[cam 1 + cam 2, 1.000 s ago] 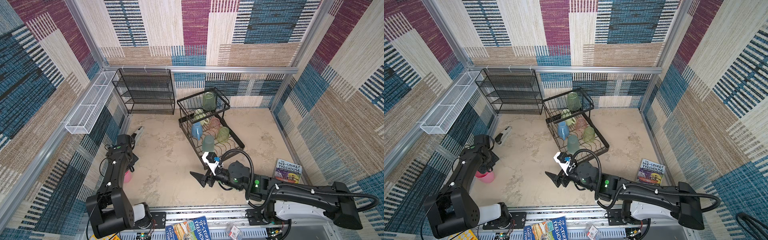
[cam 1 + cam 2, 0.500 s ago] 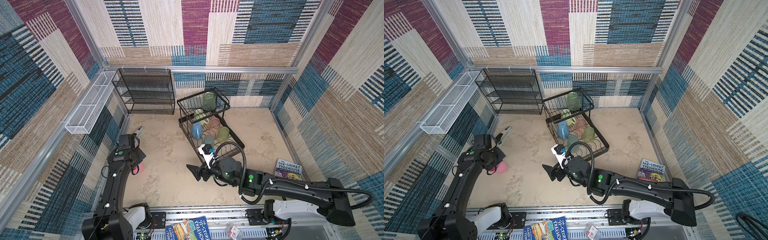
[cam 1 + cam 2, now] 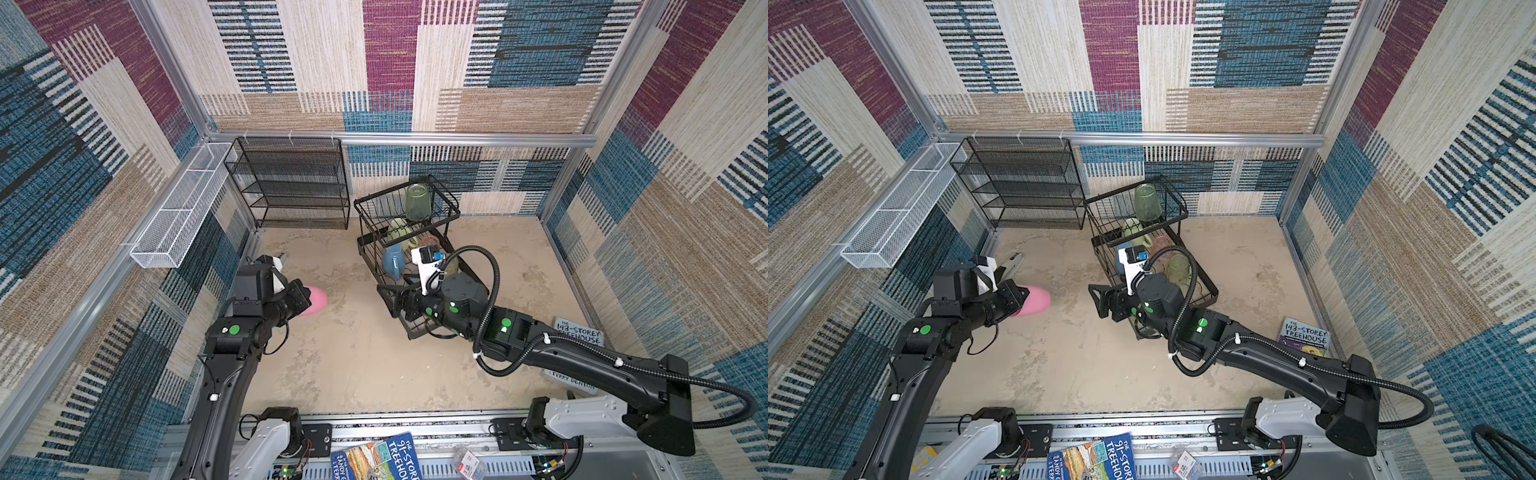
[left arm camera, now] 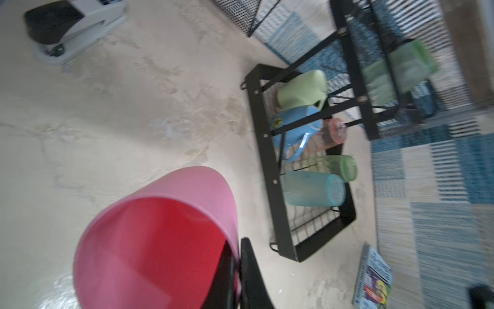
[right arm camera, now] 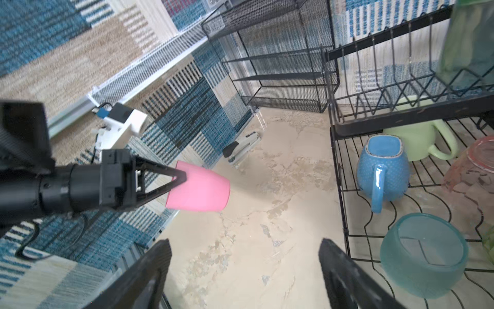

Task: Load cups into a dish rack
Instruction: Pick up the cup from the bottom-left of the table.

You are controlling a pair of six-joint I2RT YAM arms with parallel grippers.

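The pink cup's bottom (image 3: 1045,299) is free and faces the open fingers of my right gripper, so I should keep bringing both together until the fingers close around the cup's sides (image 3: 1032,301).
My left gripper (image 3: 1018,302) is shut on the rim of the opaque pink cup (image 3: 1037,300), one finger inside and one outside. The cup (image 5: 199,191) hangs on its side above the floor, left of the dish rack (image 3: 452,216). My right gripper (image 3: 388,300) stands open and empty at the rack's near left corner, facing the pink cup (image 3: 314,300). A green tumbler (image 3: 417,201) stands in the raised basket. On the lower tray lie a pale green mug (image 4: 302,88), a blue mug (image 5: 382,166), a pink tumbler (image 4: 331,132), a green tumbler (image 4: 338,166) and a teal tumbler (image 5: 425,256).
A black mesh shelf unit (image 3: 291,183) stands at the back wall and a white mesh trough (image 3: 183,212) hangs on the left wall. A stapler (image 3: 1011,262) lies on the floor behind my left wrist. Books lie at right (image 3: 577,334) and at the front rail (image 3: 378,457).
My left arm has lifted the pink cup off the floor by the left wall and carried it right and back towards the middle. My right arm has moved back and left, still open.
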